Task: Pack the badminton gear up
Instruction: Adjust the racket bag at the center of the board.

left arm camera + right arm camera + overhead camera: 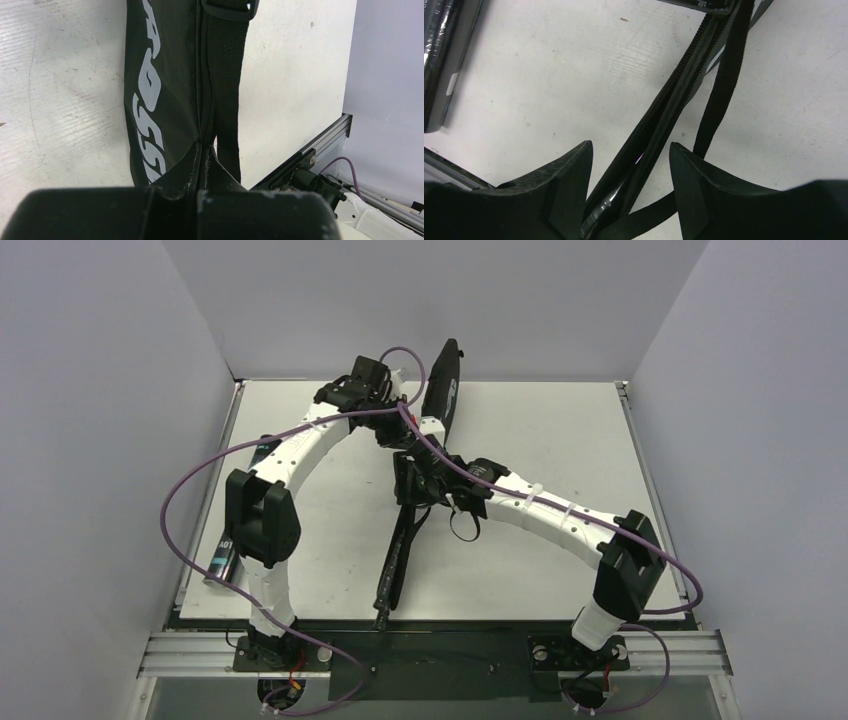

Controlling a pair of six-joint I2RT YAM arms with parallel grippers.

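The bag's narrow end (384, 612) is pointing at the near rail, so my right gripper should turn the bag crosswise while my left gripper holds its wide end's seam (444, 400).
The black "CROSSWAY" racket bag (441, 395) stands on edge down the middle of the table, wide end far and narrow end near; its white lettering shows in the left wrist view (147, 100). My left gripper (400, 433) is shut on the bag's zipper seam (205, 145). My right gripper (416, 490) is open, its fingers (569, 175) straddling the bag's open zippered edge (664, 107) without touching it. A glossy black part (599, 215) shows inside that opening. The black tube with teal print (220, 562) lies at the left table edge and in the right wrist view (439, 60). No shuttlecocks are in view.
The bag's black strap (724, 85) loops loose on the white table (560, 430) beside the right gripper. Grey walls close in the left, back and right. A metal rail (430, 650) runs along the near edge by the arm bases.
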